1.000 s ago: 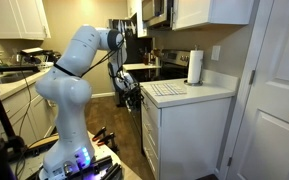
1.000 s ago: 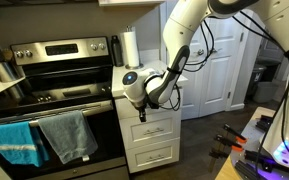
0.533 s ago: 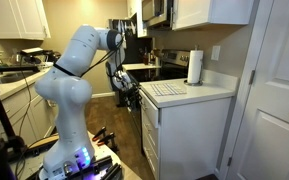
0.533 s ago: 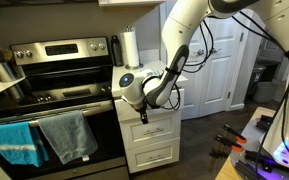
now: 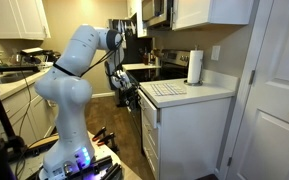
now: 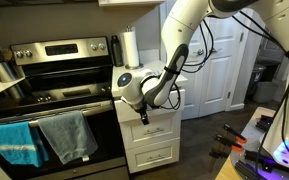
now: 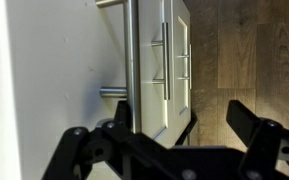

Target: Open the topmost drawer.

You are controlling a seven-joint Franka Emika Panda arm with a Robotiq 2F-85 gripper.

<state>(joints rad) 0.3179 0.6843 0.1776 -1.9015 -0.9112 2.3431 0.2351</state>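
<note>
My open gripper should pull back and hook the topmost drawer (image 7: pixel 62 75) open, because one of its fingers is behind the steel bar handle (image 7: pixel 132 72), close to the front of the drawer.
The white drawer cabinet (image 6: pixel 156 132) stands beside the stove, under a white countertop. Its topmost drawer (image 7: pixel 74 50) fills the left of the wrist view, with its steel bar handle (image 7: pixel 132 55) in front of it. My gripper (image 7: pixel 164 132) is open. The handle lies between the two black fingers, nearer one of them, and I cannot tell whether it touches that finger. In both exterior views the gripper (image 6: pixel 142 110) (image 5: pixel 132 98) is against the cabinet front at top-drawer height. The drawer is pulled out a little.
Two lower drawers with bar handles (image 7: pixel 166 60) sit below the top one. A paper towel roll (image 5: pixel 195 66) stands on the countertop (image 5: pixel 184 92). The stove (image 6: pixel 54 95), hung with towels (image 6: pixel 64 135), is next to the cabinet. White doors (image 6: pixel 219 70) are on its other side. The floor is wood.
The wrist and gripper have shifted very slightly outward from the cabinet; the top drawer has come out a little with them.
</note>
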